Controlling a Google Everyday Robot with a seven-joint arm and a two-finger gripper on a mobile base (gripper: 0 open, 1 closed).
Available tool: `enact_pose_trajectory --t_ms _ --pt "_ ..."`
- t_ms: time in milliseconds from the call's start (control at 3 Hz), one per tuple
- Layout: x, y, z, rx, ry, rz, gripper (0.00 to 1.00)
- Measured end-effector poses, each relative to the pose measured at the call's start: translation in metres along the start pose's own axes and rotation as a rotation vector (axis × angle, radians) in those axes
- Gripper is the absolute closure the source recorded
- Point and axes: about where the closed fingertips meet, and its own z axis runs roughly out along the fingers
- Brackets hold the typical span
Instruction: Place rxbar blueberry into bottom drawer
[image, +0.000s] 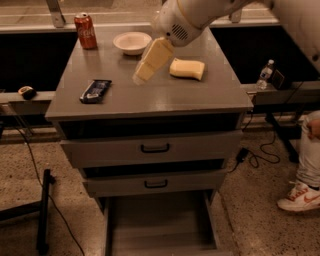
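The cabinet top (124, 90) is free between my gripper's fingers and the rxbar blueberry (96, 91), so my gripper should go on down toward it until the fingers are on both sides of it.
The rxbar blueberry (95, 91), a flat dark glossy bar, lies on the left part of the grey cabinet top (150, 97). The bottom drawer (160, 225) is pulled out at floor level, a wide grey tray with a bare floor. My gripper (144, 70) hangs above the middle of the cabinet top, to the right of the bar and apart from it. Its cream fingers point down and left. Nothing is in it.
A red soda can (86, 31) and a white bowl (132, 42) stand at the back of the top. A yellow sponge block (187, 68) lies to the right. Two upper drawers with black handles (154, 148) are closed. A person's leg and shoe (304, 190) are at right.
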Motion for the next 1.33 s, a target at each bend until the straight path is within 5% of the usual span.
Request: enact_pose_trajectory --t_ms 333,667,1333 --pt "-0.024 0.004 0.059 -0.01 -0.09 0.024 0.0" --pt "-0.03 0.001 0.068 0.01 -0.115 0.026 0.0" --pt "-0.051 -0.018 0.147 -0.023 -0.275 0.069 0.0"
